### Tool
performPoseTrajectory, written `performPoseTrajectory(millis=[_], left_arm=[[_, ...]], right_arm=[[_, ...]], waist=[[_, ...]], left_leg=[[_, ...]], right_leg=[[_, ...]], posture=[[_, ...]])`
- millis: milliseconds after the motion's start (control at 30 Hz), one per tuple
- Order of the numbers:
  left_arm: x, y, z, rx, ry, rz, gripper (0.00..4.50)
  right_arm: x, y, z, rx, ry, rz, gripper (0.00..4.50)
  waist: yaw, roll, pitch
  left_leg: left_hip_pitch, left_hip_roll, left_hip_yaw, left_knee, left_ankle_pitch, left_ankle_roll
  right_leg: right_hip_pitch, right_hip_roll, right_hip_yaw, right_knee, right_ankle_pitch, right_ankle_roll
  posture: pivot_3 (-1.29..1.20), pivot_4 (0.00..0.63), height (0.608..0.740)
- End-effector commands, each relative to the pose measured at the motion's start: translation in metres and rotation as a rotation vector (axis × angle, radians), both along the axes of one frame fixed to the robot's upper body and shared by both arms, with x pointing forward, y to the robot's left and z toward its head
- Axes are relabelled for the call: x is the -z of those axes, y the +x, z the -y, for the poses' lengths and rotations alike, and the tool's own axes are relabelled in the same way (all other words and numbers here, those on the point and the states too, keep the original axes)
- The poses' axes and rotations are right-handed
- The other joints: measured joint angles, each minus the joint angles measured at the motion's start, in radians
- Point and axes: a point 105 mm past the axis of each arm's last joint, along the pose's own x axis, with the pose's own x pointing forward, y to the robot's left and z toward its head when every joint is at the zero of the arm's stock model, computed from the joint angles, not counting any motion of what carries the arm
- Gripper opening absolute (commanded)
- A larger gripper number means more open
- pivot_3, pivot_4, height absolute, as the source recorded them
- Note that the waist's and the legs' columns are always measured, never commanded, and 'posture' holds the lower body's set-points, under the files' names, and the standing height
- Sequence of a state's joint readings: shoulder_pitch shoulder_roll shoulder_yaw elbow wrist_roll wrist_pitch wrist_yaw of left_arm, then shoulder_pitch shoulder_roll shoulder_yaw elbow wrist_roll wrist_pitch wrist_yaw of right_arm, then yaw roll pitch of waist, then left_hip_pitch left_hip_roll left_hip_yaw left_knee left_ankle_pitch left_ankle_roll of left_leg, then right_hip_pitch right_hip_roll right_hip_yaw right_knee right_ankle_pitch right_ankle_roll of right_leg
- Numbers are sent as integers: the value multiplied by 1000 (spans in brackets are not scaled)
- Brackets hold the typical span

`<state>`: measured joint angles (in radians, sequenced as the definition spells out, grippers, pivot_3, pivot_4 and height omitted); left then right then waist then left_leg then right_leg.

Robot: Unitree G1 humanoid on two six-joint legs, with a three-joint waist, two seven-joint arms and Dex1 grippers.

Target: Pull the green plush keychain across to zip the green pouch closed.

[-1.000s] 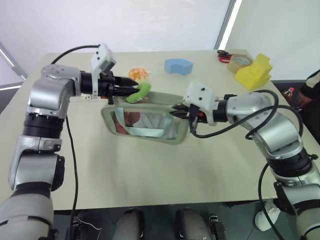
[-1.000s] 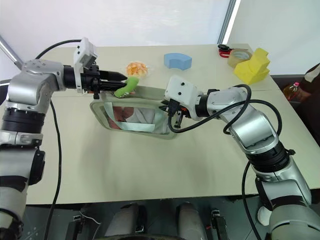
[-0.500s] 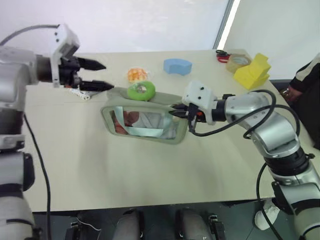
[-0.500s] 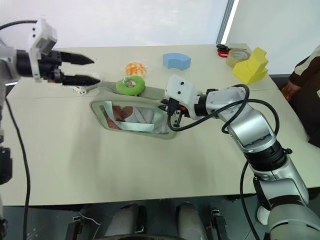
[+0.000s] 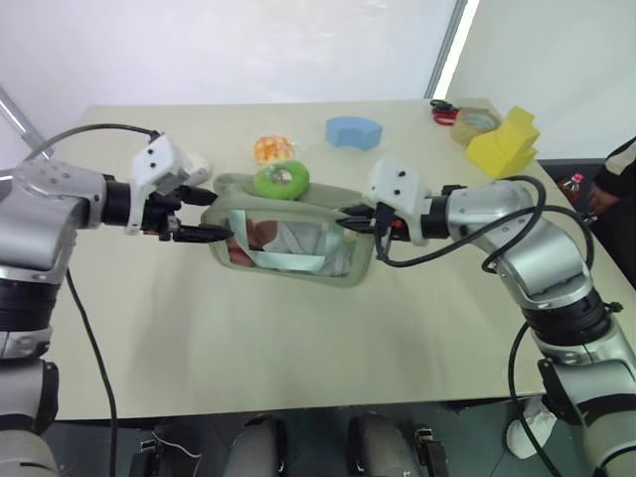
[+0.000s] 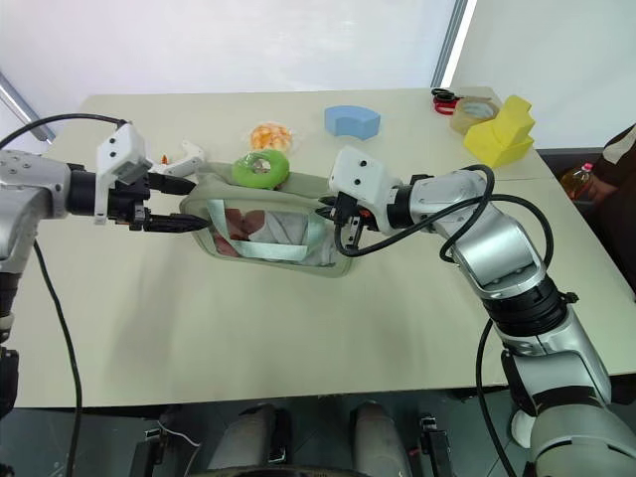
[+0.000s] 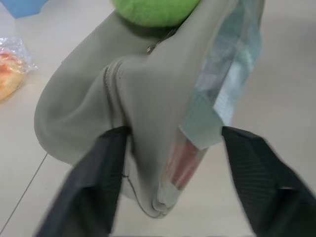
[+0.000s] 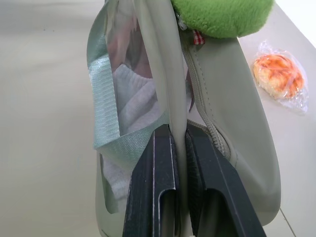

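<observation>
I expect the fabric to squeeze into a thin fold when my left gripper closes, because the green pouch's end (image 7: 148,138) sinks in next to the zip seam (image 7: 112,96).
The green pouch (image 5: 290,241) lies on the table with its clear side panel up. The green plush keychain (image 5: 281,180) rests on its zip top, near the middle. My left gripper (image 5: 221,217) stands open at the pouch's left end. In the left wrist view its fingers (image 7: 94,187) straddle that end of the green pouch (image 7: 148,98), one against the fabric and the other apart from it. My right gripper (image 5: 350,221) is shut on the pouch's right end, and in the right wrist view its fingers (image 8: 158,187) pinch the green wall beside the zip.
A wrapped orange bun (image 5: 273,149) and a blue foam block (image 5: 355,131) lie behind the pouch. A yellow block (image 5: 504,142), tape roll (image 5: 477,122) and scissors (image 5: 444,106) sit at the far right corner. A person (image 5: 621,174) stands at the right edge.
My left gripper let go of the keychain, swung away to the left, then came down to the pouch's left end with narrower jaws. The keychain now lies on the pouch. The right arm held still.
</observation>
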<state>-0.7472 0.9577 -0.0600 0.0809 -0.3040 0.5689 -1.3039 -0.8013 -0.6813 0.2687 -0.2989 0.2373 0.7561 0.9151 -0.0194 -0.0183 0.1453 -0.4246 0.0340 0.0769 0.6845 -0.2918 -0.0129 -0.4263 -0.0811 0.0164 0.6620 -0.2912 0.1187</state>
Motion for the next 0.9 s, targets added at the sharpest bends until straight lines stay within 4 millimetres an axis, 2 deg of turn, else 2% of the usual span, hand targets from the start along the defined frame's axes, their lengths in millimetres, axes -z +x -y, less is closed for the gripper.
performPoseTrajectory(millis=[33, 100, 300, 333, 367, 433, 533, 600, 700, 767, 900], left_arm=[[-8, 1, 1, 16, 3, 39, 1087], [-8, 2, 2, 18, 1, 40, 45], [-3, 2, 4, 36, 11, 21, 45], [-2, 1, 4, 42, 15, 16, 0], [-1, 0, 4, 44, 18, 15, 0], [0, 0, 4, 48, 19, 16, 0], [0, 0, 6, 56, 21, 19, 0], [2, 0, 7, 62, 21, 19, 0], [3, -1, 9, 69, 20, 17, 0], [3, -2, 9, 73, 17, 16, 0], [2, -2, 11, 77, 14, 16, 0]], right_arm=[[-3, -2, -5, -17, 1, 20, 0], [-3, -2, -5, -15, 2, 19, 0], [-7, -2, -2, -7, 30, -20, 0], [-9, -3, -1, -6, 39, -36, 794], [-13, -5, 1, -20, 46, -55, 1089], [-30, -4, 6, -16, 87, -71, 2038], [-61, -3, 7, -42, 190, -100, 3738], [-84, -3, 2, -71, 304, -136, 4472], [-110, 10, -8, -48, 451, -174, 4472], [-118, 21, -15, -15, 519, -210, 4472], [-110, 45, -28, 43, 538, -268, 4472]], waist=[[1, 0, 0], [3, 0, 0], [3, 0, 0], [3, 0, 0], [3, 0, 0], [4, 0, 0], [5, 0, 0], [5, 0, 0], [4, 0, 0], [3, 0, 0], [6, 0, 0]], left_leg=[[0, 0, 0, 0, 0, 0], [0, 0, 0, 0, 0, 0], [0, 0, 0, 0, 0, 0], [0, 0, 0, 0, 0, 0], [0, 0, 0, 0, 0, 0], [0, 0, 0, 0, 0, 0], [0, 0, 0, 0, 0, 0], [0, 0, 0, 0, 0, 0], [0, 0, 0, 0, 0, 0], [0, 0, 1, 0, 0, 0], [-1, -1, 2, 0, 0, 0]], right_leg=[[0, 0, 0, 0, 0, 0], [0, 0, 0, 0, 0, 0], [0, 0, 0, 0, 0, 0], [0, 0, 0, 0, 0, 0], [0, 0, 0, 0, 0, 0], [0, 0, 0, 0, 0, 0], [0, 0, 0, 0, 0, 0], [0, 0, 0, 0, 0, 0], [0, 0, 0, 0, 0, 0], [0, 0, 0, 0, 0, 0], [0, 0, 0, 0, 0, 0]], posture=[[0, 150, 740], [0, 150, 740], [0, 150, 740], [0, 150, 740], [0, 150, 740], [0, 150, 740], [0, 150, 740], [0, 150, 740], [0, 150, 740], [0, 150, 740], [0, 150, 740]])
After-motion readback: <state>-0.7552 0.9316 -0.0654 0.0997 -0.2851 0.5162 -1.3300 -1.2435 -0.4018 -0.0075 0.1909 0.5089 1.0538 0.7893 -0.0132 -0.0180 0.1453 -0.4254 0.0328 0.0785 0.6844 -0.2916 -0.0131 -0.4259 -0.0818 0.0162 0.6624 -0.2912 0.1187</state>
